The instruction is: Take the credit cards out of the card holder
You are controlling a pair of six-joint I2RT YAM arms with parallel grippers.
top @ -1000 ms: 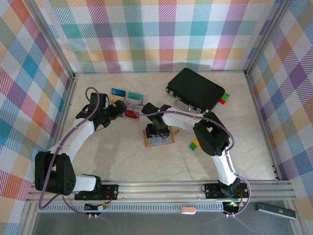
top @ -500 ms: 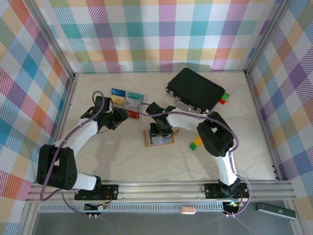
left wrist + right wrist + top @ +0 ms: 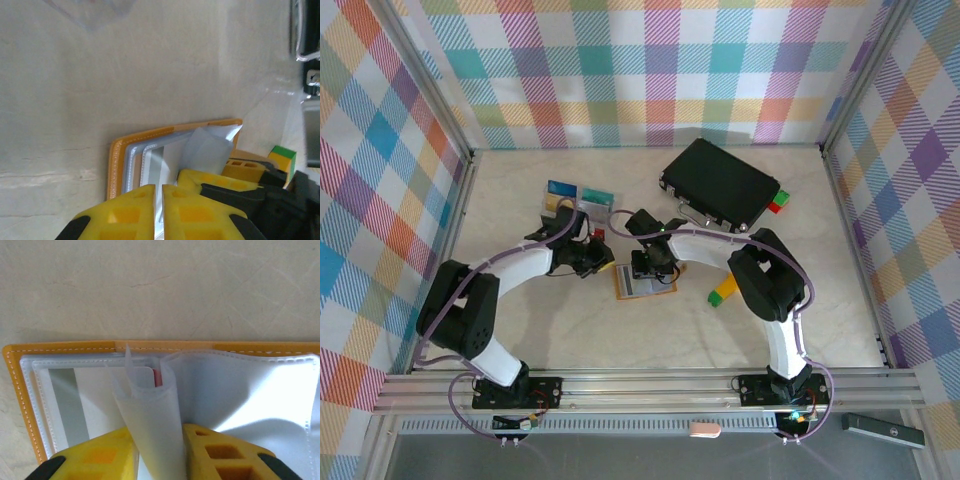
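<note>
My right gripper is pinching the curled clear sleeve (image 3: 150, 416) beside the red card edge (image 3: 158, 377). It should open, move back and close again at the red card edge.
The orange-tan card holder (image 3: 645, 285) lies open mid-table, also seen as card holder (image 3: 116, 160) and card holder (image 3: 65, 347). A grey-white card (image 3: 90, 390) sits in its left pocket, and a red card edge (image 3: 158, 377) peeks out behind a sleeve. My right gripper (image 3: 648, 270) (image 3: 159, 432) is shut on a curled clear sleeve (image 3: 152, 415). My left gripper (image 3: 603, 264) (image 3: 159, 187) is shut over the holder's left pocket; a pinch cannot be made out. Blue-and-yellow (image 3: 562, 190), teal (image 3: 597, 197) and red (image 3: 597, 237) credit cards lie behind.
A black hard case (image 3: 720, 183) stands at the back right with a small red-and-green block (image 3: 775, 203) beside it. A green-and-yellow block (image 3: 723, 291) lies right of the holder. Checked walls enclose the table on three sides.
My left arm swung right from the laid-out cards to the holder, and its jaws closed. My right gripper narrowed on the sleeve above the holder.
</note>
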